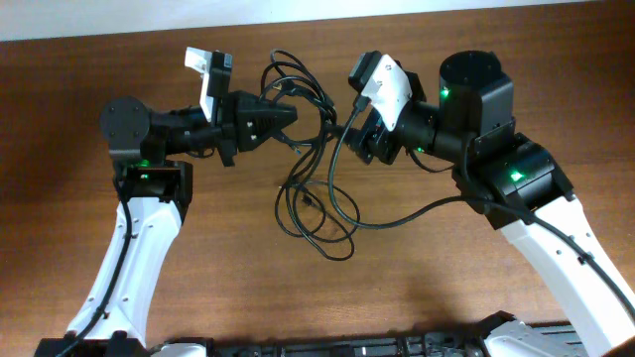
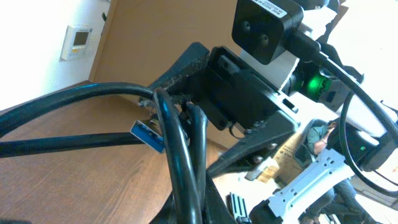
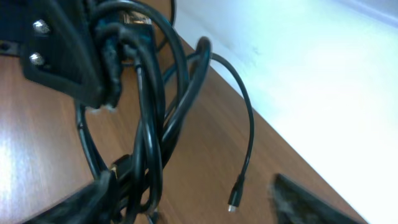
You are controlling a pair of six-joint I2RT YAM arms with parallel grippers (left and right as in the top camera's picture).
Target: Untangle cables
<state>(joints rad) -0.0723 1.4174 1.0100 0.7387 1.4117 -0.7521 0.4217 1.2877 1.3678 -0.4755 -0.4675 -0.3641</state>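
Observation:
Several cables bunched together [image 1: 316,100] are in my left gripper. Next, I put them down over the loops [image 1: 316,216] below, open that gripper, and lift just one cable with my right gripper.
The cables [image 1: 316,193] are a tangled bundle of thin black cords stretched between my two grippers, with loops lying on the table below. My left gripper [image 1: 285,117] is shut on the bundle; in the left wrist view the cables [image 2: 177,149] run straight into its jaws [image 2: 208,210], next to a blue USB plug [image 2: 148,134]. My right gripper [image 1: 349,133] faces it from the right. In the right wrist view its fingers [image 3: 199,205] are spread wide, and the cables [image 3: 152,124] lie against the left finger. A small metal-tipped plug [image 3: 234,200] hangs free.
The brown wooden table [image 1: 446,288] carries only the arms and cords. A thick black cord [image 1: 417,211] runs from the right gripper's camera toward the right arm's base. A white wall [image 3: 323,56] borders the far table edge. A black rail [image 1: 347,347] lines the front edge.

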